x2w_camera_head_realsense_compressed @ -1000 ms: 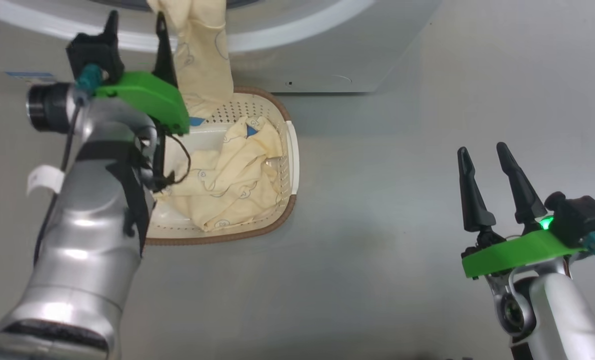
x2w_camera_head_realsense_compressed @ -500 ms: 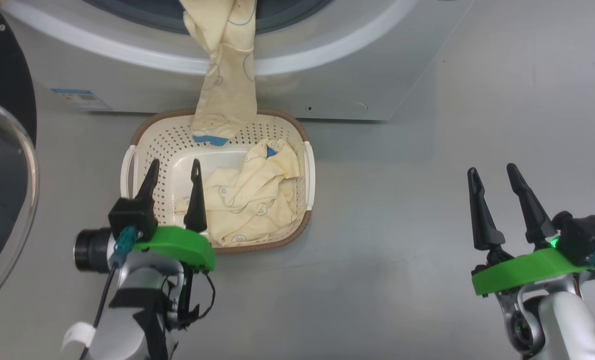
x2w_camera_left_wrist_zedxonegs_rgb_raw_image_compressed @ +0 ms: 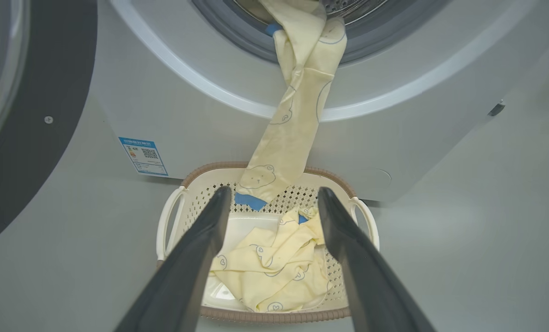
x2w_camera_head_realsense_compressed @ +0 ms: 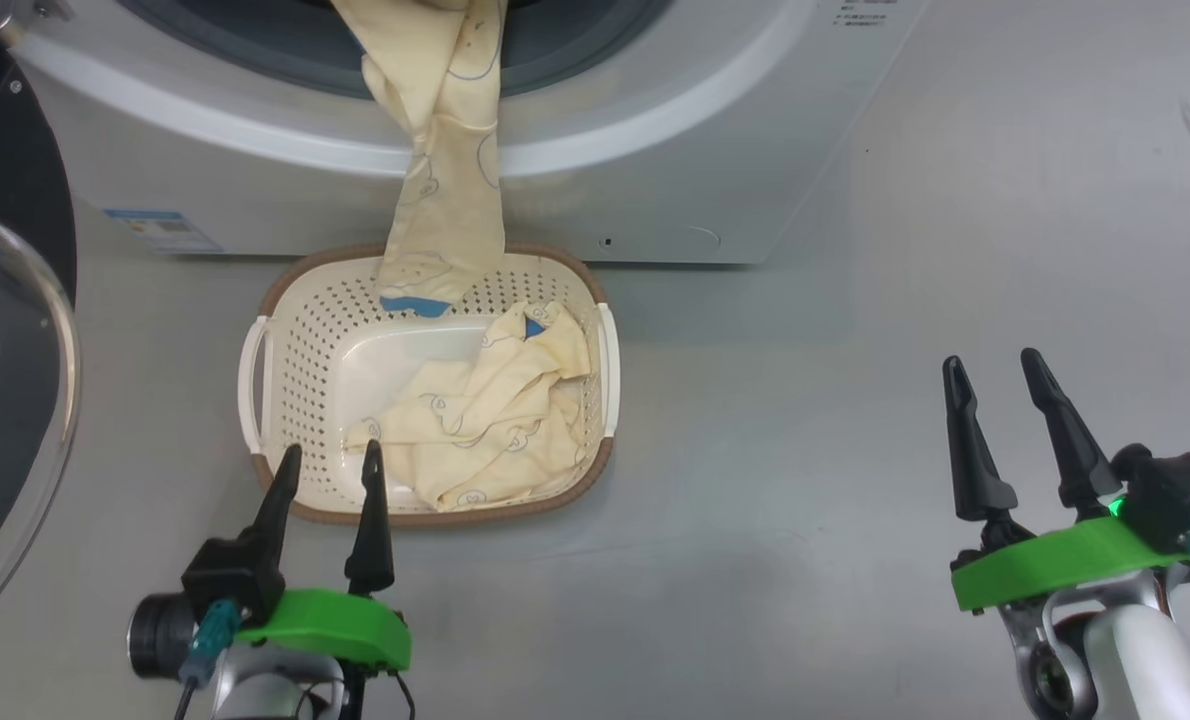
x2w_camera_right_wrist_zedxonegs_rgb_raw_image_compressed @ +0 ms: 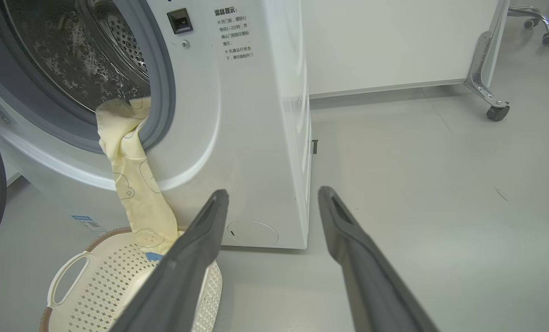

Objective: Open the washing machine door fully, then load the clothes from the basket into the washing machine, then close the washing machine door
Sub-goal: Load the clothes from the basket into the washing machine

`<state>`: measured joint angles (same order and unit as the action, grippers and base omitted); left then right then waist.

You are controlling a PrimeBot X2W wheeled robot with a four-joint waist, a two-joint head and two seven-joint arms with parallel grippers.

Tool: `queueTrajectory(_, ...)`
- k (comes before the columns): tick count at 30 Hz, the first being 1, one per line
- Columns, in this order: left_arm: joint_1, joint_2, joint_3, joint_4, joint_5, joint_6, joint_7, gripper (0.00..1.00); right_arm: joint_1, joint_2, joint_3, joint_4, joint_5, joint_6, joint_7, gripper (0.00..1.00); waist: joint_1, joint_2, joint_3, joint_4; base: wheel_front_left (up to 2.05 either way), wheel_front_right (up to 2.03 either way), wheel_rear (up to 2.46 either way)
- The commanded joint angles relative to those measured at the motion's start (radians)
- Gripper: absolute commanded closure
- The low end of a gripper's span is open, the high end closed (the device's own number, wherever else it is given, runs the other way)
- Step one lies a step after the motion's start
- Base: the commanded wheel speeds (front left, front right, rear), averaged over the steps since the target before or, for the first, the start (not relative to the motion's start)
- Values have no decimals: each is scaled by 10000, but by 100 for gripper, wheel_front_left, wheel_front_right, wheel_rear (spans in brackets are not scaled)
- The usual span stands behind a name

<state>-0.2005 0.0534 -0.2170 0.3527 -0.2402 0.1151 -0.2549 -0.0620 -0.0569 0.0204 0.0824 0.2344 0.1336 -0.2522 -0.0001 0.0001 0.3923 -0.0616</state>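
Observation:
The hanging garment (x2w_camera_head_realsense_compressed: 449,180) will fold into the drum by itself when I push it in, because the blue-edged end (x2w_camera_head_realsense_compressed: 416,306) hangs clear of the crumpled garment.
The washing machine (x2w_camera_head_realsense_compressed: 655,190) stands with its door (x2w_camera_head_realsense_compressed: 10,330) swung open at the left. One cream-yellow garment (x2w_camera_head_realsense_compressed: 445,200) hangs out of the drum opening, its blue-edged end dangling into the basket (x2w_camera_head_realsense_compressed: 255,370). Another garment (x2w_camera_head_realsense_compressed: 485,420) lies crumpled in the basket's right half. My left gripper (x2w_camera_head_realsense_compressed: 327,458) is open and empty, its tips at the basket's near rim. Well right of the basket, my right gripper (x2w_camera_head_realsense_compressed: 993,365) hovers open and empty over the floor. The left wrist view has the hanging garment (x2w_camera_left_wrist_zedxonegs_rgb_raw_image_compressed: 293,124), the basket (x2w_camera_left_wrist_zedxonegs_rgb_raw_image_compressed: 173,216) and the crumpled garment (x2w_camera_left_wrist_zedxonegs_rgb_raw_image_compressed: 274,272) between its fingers.
Grey floor spreads right of the basket. The right wrist view shows the steel drum (x2w_camera_right_wrist_zedxonegs_rgb_raw_image_compressed: 90,50), the machine's white side (x2w_camera_right_wrist_zedxonegs_rgb_raw_image_compressed: 283,115), a white wall panel and a wheeled metal leg (x2w_camera_right_wrist_zedxonegs_rgb_raw_image_compressed: 486,69) at the far right. A blue sticker (x2w_camera_head_realsense_compressed: 160,230) marks the machine's lower front.
My left arm has drawn back, empty, from the drum opening to the basket's near rim. The garment stays hanging from the opening. The head camera has shifted; the right gripper has hardly moved.

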Motion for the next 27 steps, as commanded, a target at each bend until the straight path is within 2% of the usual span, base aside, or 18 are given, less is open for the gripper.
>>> queueTrajectory(1,211,178,459,-529,135,-37,-68,0,39,-152,156,-350,-93,-29,-95,0,1,-1,48,-42,0,0,0)
queueTrajectory(12,1003,32,1079,-1326,400,-219,-68,0,40,-135,90,-395,-87,-29,-95,0,1,-1,193,-161,0,0,0)
queueTrajectory(27,996,-12,1468,-1301,612,-396,-68,0,6,-91,230,-375,-79,-29,-95,0,1,-1,285,-395,0,0,0)
